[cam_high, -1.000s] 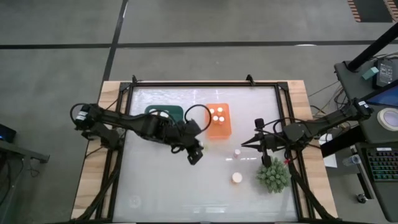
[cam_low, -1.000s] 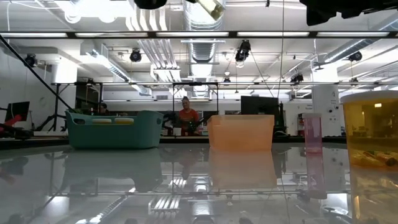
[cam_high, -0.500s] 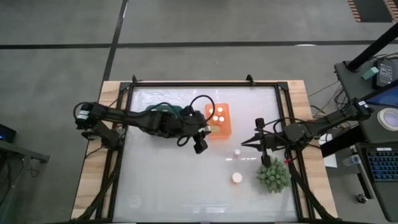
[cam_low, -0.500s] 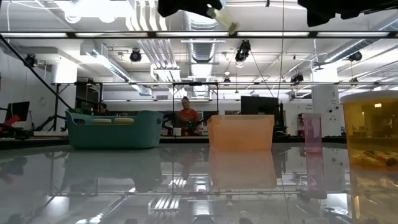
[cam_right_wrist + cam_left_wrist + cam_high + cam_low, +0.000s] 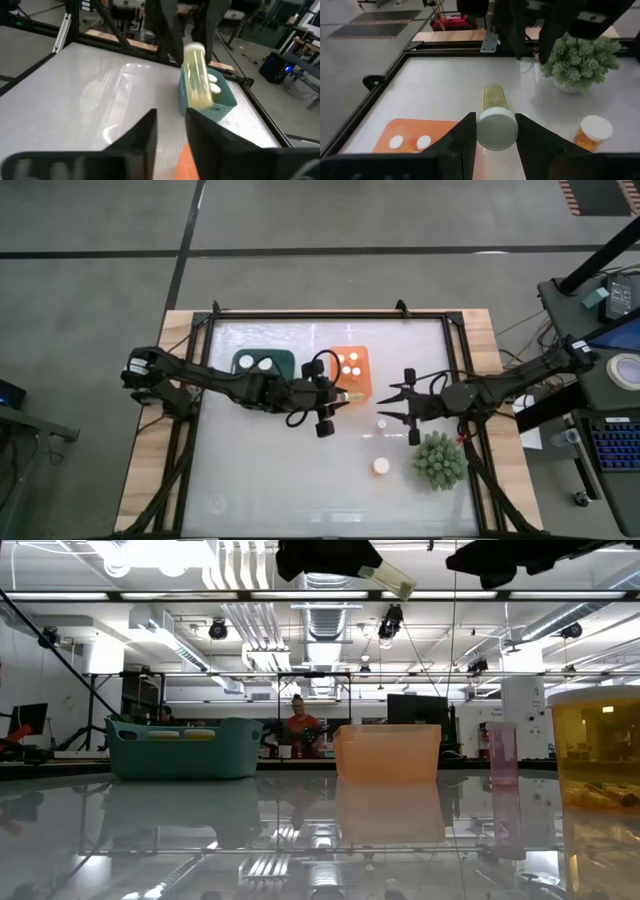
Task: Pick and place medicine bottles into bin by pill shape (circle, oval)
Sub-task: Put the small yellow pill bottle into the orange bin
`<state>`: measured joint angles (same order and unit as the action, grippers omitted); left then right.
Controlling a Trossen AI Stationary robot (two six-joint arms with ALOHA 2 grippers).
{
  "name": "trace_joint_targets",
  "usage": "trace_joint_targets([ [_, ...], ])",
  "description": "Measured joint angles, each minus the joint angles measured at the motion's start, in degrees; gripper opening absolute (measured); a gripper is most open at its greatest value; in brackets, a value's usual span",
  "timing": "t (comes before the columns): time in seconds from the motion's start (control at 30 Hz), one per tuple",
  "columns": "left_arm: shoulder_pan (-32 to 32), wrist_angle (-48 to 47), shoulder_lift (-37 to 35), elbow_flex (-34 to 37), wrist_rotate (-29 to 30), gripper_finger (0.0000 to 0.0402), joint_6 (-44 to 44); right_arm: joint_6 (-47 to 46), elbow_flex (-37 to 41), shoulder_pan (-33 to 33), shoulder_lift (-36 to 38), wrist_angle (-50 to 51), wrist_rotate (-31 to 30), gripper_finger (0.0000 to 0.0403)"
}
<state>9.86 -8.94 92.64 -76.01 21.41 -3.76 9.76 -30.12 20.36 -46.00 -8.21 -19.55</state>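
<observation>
The pale yellow bottle's cap [image 5: 497,129] points toward my left gripper and hides the pills. Next, my right gripper grabs the bottle's bottom end [image 5: 200,100] before I choose a bin.
My left gripper [image 5: 330,402] is shut on a pale yellow bottle with a white cap [image 5: 496,131]. It holds the bottle above the table, just in front of the orange bin [image 5: 352,372], which holds four white-capped bottles. The bottle also shows in the low view [image 5: 385,580] and the right wrist view [image 5: 196,80]. The green bin [image 5: 262,364] holds two bottles. My right gripper [image 5: 388,406] is open and empty, to the right of the held bottle. Two bottles [image 5: 381,423] [image 5: 381,466] stand on the table. My left gripper pinches the bottle at its cap end [image 5: 496,145] between its two fingers [image 5: 462,142]. The bottle lies along the fingers, cap toward the wrist and body [image 5: 493,96] sticking forward. It is lifted clear of the table, about level, its free end dipping slightly.
A spiky green plant [image 5: 438,460] stands at the table's right, close to my right arm and the loose bottles. A black frame [image 5: 320,314] runs around the glossy white table. A person sits in the room beyond the table [image 5: 299,725].
My left gripper has carried the bottle toward the table's right and far side, up to the orange bin, and its arm has uncovered the green bin. My right gripper has moved toward the table's left, nearer the held bottle.
</observation>
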Motion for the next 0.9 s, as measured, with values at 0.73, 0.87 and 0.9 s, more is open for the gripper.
trace_joint_targets([
  [0.73,1.9,9.4,0.0,4.2,-0.5,0.0100,0.0,0.8,-5.6,-1.0,-10.3,-0.7,-7.7,0.0193],
  [0.87,2.0,11.4,0.0,4.3,-0.8,0.0100,0.0,0.9,-5.6,-1.0,-10.7,-1.7,-7.5,0.0187],
  [0.9,1.9,11.5,0.0,4.4,-0.8,0.0100,0.0,1.2,-5.6,-1.0,-10.8,-2.0,-7.4,0.0186],
])
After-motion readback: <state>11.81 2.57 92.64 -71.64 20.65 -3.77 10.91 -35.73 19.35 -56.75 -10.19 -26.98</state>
